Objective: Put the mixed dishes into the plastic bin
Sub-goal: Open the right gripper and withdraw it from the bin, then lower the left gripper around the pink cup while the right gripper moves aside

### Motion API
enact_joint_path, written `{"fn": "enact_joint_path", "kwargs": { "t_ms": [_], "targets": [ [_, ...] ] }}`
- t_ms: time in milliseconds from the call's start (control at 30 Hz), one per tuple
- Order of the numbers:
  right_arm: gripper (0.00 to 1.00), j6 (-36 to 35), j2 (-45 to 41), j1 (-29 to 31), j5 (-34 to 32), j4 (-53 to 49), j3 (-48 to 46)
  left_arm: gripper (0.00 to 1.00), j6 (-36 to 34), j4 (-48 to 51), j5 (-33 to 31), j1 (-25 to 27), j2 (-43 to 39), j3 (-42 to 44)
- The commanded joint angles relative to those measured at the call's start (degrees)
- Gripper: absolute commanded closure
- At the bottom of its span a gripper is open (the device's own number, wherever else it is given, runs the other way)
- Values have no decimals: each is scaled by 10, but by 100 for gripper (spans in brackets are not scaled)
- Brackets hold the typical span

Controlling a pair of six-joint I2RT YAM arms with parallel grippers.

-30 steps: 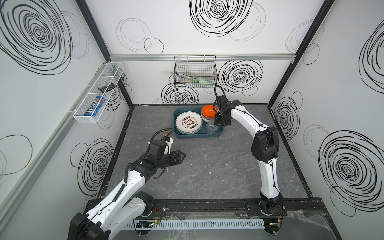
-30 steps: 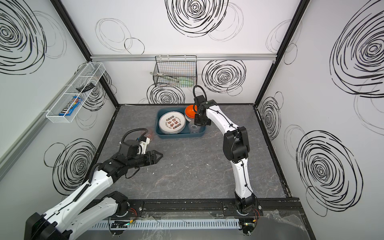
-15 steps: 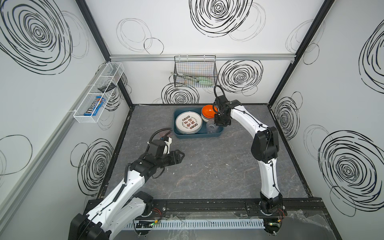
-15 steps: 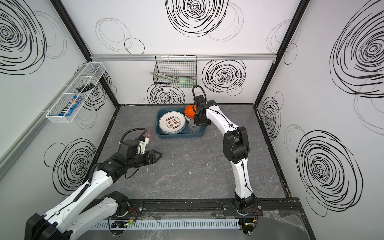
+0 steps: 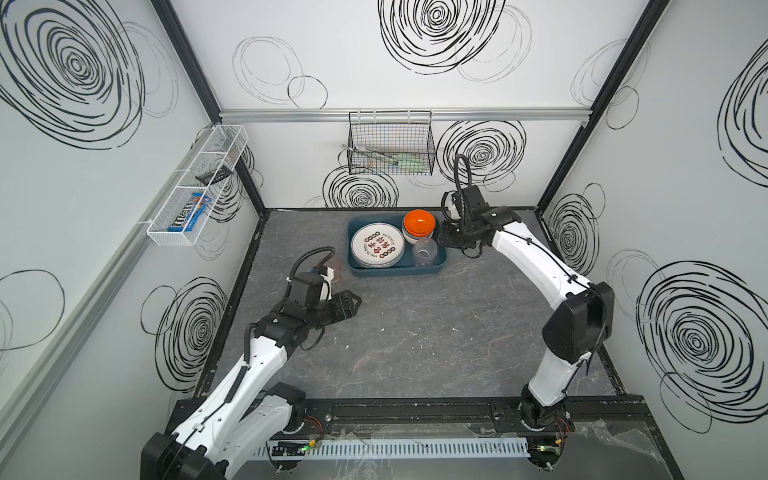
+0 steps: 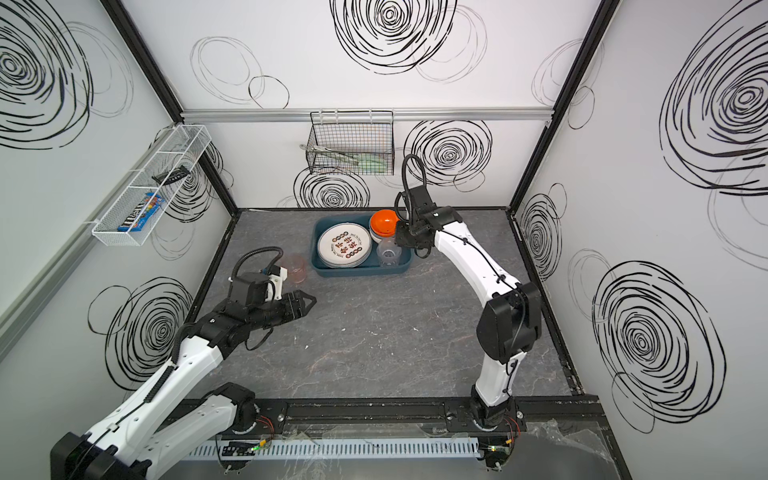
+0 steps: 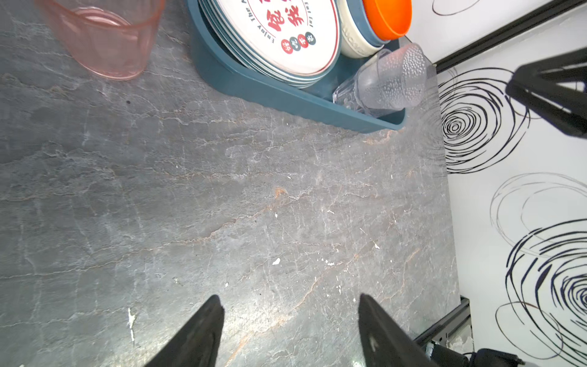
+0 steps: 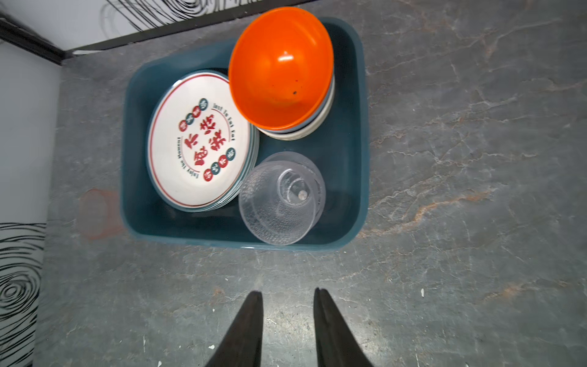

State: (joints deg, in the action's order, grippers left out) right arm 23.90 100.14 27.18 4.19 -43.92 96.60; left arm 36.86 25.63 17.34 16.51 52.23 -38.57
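The pink tumbler (image 6: 296,270) is across the bin from my right gripper, so next my left gripper grasps the tumbler's rim (image 7: 116,27) and passes the tumbler over.
The dark teal plastic bin (image 5: 441,261) (image 8: 362,127) stands at the back of the table. In it lie a stack of white printed plates (image 5: 377,250) (image 8: 200,143), nested bowls with an orange one on top (image 5: 419,222) (image 8: 279,70), and a clear tumbler (image 5: 424,251) (image 8: 279,200). A pink tumbler (image 6: 296,268) (image 7: 104,38) stands on the table just left of the bin. My right gripper (image 5: 448,241) (image 8: 287,290) hangs beside the bin's right wall, open and empty. My left gripper (image 5: 354,302) (image 7: 290,302) is open over bare table, short of the pink tumbler.
A black wire basket (image 5: 390,143) hangs on the back wall above the bin. A white mesh shelf (image 5: 195,187) with a candy packet is fixed to the left wall. White walls enclose three sides, and a black rail (image 5: 395,409) runs along the front edge.
The right gripper's jaws have parted, and it has shifted a little to the right, off the bin. The left arm has barely moved.
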Motion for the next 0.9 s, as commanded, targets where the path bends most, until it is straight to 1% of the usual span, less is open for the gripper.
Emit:
{"fn": "enact_joint_path", "kwargs": {
  "t_ms": [0, 100, 267, 400, 500, 567, 700, 867],
  "targets": [
    [68, -23, -35, 9, 66, 69, -49, 30, -2, 4, -4, -22, 17, -30],
    [68, -36, -75, 14, 111, 122, -101, 30, -7, 11, -7, -40, 34, -48],
    [67, -47, -134, 29, 144, 186, -168, 31, -20, 20, -25, -65, 68, -81],
    [63, -52, -171, 50, 176, 235, -214, 31, -24, 29, -56, -90, 99, -108],
    [61, -57, -191, 75, 182, 267, -245, 31, -20, 26, -70, -105, 126, -127],
    [59, -56, -200, 89, 191, 287, -263, 33, -18, 24, -83, -110, 149, -144],
    [59, -56, -207, 119, 198, 312, -287, 36, -14, 23, -115, -117, 193, -174],
    [58, -66, -216, 152, 201, 332, -312, 37, 8, 8, -141, -126, 238, -187]
  ]
}}
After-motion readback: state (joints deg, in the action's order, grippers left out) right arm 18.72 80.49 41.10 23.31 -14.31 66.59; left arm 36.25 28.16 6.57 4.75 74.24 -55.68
